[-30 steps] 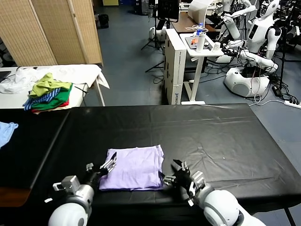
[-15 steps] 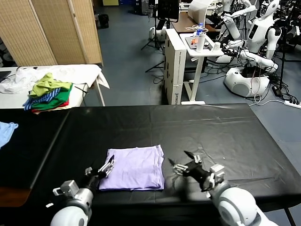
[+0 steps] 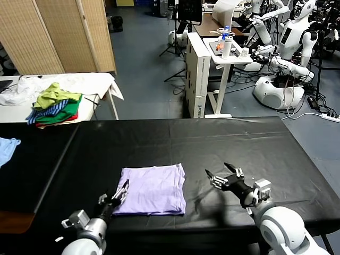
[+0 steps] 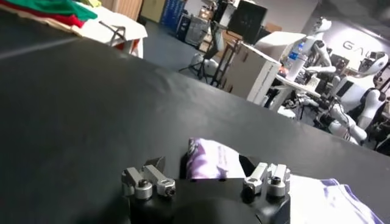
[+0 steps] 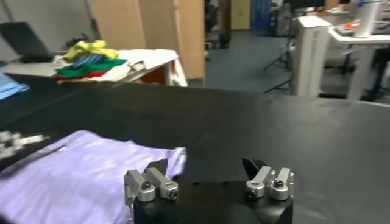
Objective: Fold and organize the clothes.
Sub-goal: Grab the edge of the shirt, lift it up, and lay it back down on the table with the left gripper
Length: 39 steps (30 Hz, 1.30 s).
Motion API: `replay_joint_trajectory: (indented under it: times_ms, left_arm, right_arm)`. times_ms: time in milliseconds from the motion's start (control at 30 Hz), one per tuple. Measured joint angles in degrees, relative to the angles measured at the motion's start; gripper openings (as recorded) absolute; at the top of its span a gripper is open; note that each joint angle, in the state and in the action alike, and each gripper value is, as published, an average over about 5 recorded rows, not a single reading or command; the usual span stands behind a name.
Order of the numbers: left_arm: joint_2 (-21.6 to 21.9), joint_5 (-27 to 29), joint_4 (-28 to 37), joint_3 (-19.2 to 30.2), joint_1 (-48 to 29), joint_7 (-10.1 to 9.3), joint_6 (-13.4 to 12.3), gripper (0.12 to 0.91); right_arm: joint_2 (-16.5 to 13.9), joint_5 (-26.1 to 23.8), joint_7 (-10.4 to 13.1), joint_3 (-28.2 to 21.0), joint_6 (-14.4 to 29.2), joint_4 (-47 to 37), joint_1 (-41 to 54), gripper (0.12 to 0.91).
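Note:
The lavender T-shirt [image 3: 153,189] will show a patterned bottom side when the robot flips it over, because purple print [image 4: 203,163] peeks out at the T-shirt's edge by the left gripper.
The clothes, one pale lavender T-shirt [image 3: 152,189], lie folded into a flat rectangle near the front of the black table [image 3: 223,143]. My left gripper [image 3: 120,190] sits at the shirt's front left corner, low over the table. It is open, and the left wrist view shows the shirt [image 4: 208,163] edge lying between its spread fingers. My right gripper [image 3: 217,171] hovers open over bare tabletop, a short way right of the shirt, touching nothing. In the right wrist view the shirt [image 5: 73,173] lies off to one side of that gripper [image 5: 205,164].
A green, striped and red clothes pile [image 3: 54,104] rests on a white side table at the back left. A light blue garment [image 3: 6,148] lies at the black table's left edge. Behind stand a folding screen [image 3: 58,32], carts and other robots [image 3: 289,58].
My right gripper has drawn away from the shirt's front right corner, to the right and farther onto the table. The left gripper has stayed at the front left corner, shifting only slightly.

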Motion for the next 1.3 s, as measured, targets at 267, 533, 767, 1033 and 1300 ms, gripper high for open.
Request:
replay_joint_trajectory:
  times_ms: [267,533,767,1033,1300]
  left_arm:
    - [-0.9,-7.7,-0.6,-0.7,0.2,-1.71,1.2,0.443]
    - [-1.6,-8.2,-1.4,-0.2,0.3,-1.28,2.1,0.162]
    - [0.2,0.0,-2.1,-0.6,0.0,-1.25,0.5,0.161]
    - [7.4,2.8,-3.9,-3.8,0.9,-2.23,1.1,0.161]
    - [19.9,-4.1,-5.5,-11.4,3.4,-2.9,2.4,0.161]
  right_arm:
    - [0.0,-0.1,0.0,0.1,0.1,-0.4,0.4,0.907]
    - [0.1,-0.2,0.0,0.4,0.1,-0.5,0.5,0.907]
    - [0.6,-0.4,0.1,1.6,0.5,-1.3,0.1,0.907]
    - [1.0,-0.7,0.1,3.1,1.2,-3.0,0.2,0.907]
    - [2.6,-1.6,0.1,2.3,1.5,-4.5,0.8,0.907]
